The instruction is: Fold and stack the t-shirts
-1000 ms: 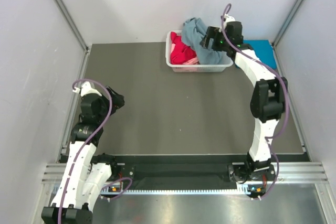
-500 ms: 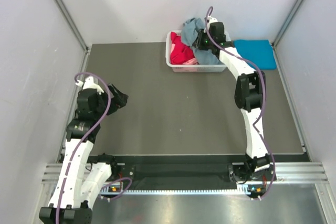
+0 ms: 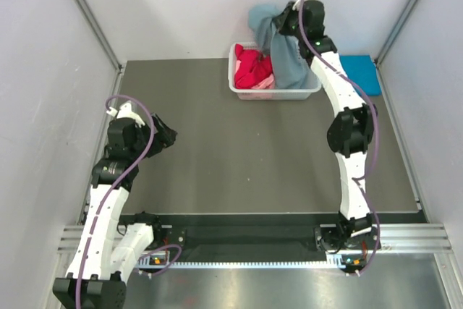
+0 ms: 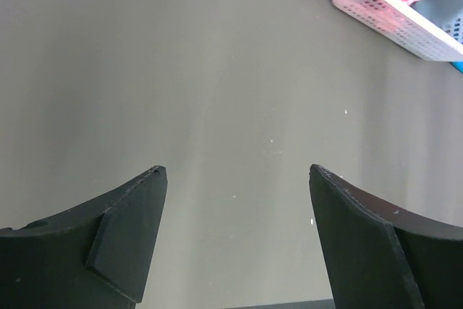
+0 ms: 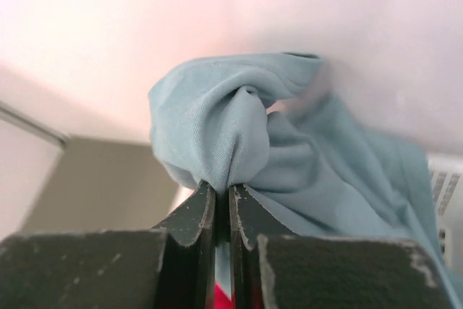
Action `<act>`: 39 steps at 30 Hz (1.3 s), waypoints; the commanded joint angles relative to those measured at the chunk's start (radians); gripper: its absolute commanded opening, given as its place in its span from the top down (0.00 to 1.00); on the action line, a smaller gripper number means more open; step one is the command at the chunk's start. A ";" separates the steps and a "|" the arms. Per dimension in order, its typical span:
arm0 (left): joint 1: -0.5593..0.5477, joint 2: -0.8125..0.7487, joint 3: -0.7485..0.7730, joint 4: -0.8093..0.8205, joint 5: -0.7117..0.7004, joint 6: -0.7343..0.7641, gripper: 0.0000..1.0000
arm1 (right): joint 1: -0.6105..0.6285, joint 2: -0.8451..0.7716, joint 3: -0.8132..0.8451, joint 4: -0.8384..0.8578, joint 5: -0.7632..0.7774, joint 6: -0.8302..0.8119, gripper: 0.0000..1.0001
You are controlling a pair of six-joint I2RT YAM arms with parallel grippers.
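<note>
The grey-blue t-shirt [image 3: 288, 64] hangs clear of the red t-shirt, so the robot's right gripper should go on toward the open table before the basket [image 3: 264, 161] before it lets go there.
My right gripper [image 3: 283, 23] [image 5: 223, 187] is shut on a bunched fold of the grey-blue t-shirt [image 3: 278, 45] [image 5: 289, 142], which hangs lifted above the white lattice basket [image 3: 278, 92] at the table's far side. Red and pink t-shirts [image 3: 253, 66] lie crumpled in the basket's left half. A turquoise t-shirt [image 3: 362, 74] lies flat on the table just right of the basket, partly behind the right arm. My left gripper [image 3: 168, 137] [image 4: 235, 171] stands open over bare table at the left, with nothing between its fingers.
Grey walls with metal corner rails enclose the dark table on three sides. In the left wrist view the basket's corner [image 4: 391, 16] shows at the top right, far from that gripper.
My right gripper went from open to shut on the grey-blue t-shirt in the basket and has lifted it up toward the back wall. The left arm has shifted only slightly.
</note>
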 commanded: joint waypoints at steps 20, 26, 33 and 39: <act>0.003 -0.052 0.109 -0.020 0.041 -0.099 0.20 | 0.328 -0.916 -0.388 -0.046 0.004 -0.073 1.00; 0.003 -0.051 0.132 -0.041 0.050 -0.097 0.20 | 0.333 -1.190 -0.914 -0.237 0.108 -0.057 0.44; 0.003 -0.052 0.083 -0.055 0.131 -0.114 0.21 | 0.334 -1.220 -1.232 -0.473 0.049 -0.047 0.14; 0.003 -0.070 0.052 -0.076 0.165 -0.128 0.23 | 0.484 -1.101 -1.264 -0.347 0.093 0.015 0.18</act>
